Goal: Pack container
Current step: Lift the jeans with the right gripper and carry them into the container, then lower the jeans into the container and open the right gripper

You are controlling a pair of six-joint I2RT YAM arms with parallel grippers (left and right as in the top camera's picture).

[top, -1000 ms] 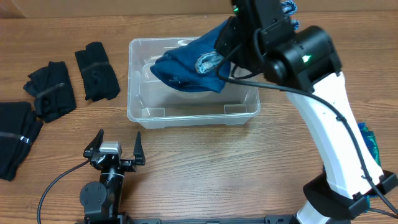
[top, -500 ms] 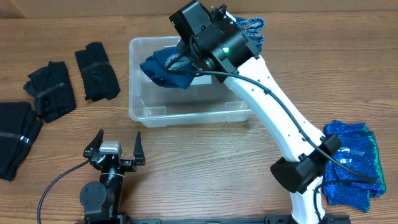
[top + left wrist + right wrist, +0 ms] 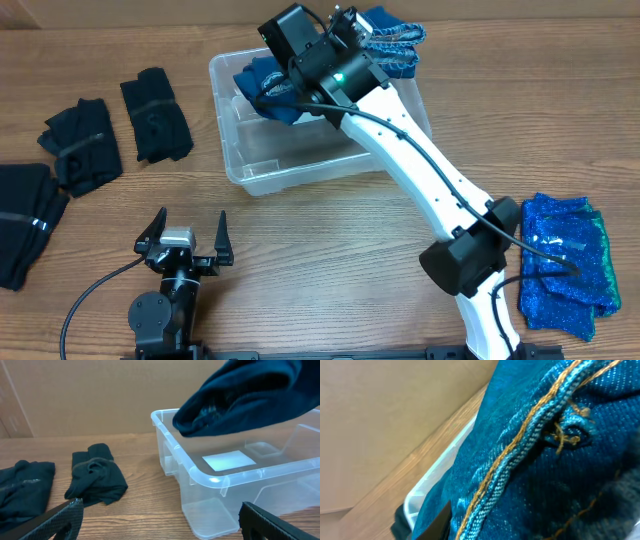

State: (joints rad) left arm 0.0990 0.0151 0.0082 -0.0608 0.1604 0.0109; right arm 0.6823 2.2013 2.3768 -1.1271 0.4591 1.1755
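I should go on lowering the blue denim garment (image 3: 268, 90) with my right gripper until the garment touches the container's base (image 3: 280, 147), then let go, because the garment hangs over the container's open inside.
The clear container (image 3: 300, 172) sits skewed on the table, its white label (image 3: 229, 460) showing on the base in the left wrist view (image 3: 220, 482). My right gripper (image 3: 288, 82) reaches over the container's far left part, shut on a blue denim garment (image 3: 256, 80) that hangs above the container's inside (image 3: 250, 390). Denim fills the right wrist view (image 3: 560, 460), with the container's rim (image 3: 420, 495) below it. My left gripper (image 3: 185, 240) is open and empty, near the table's front edge, in front of the container (image 3: 160, 525).
Three folded black garments lie at the left (image 3: 155, 112), (image 3: 80, 145), (image 3: 25, 220). A sparkly blue garment (image 3: 565, 262) lies at the right beside the right arm's base. A brown wall stands behind the table.
My right arm has swung left and lower over the container with the denim. The container has been turned, its front right corner now further back. The left arm has not moved.
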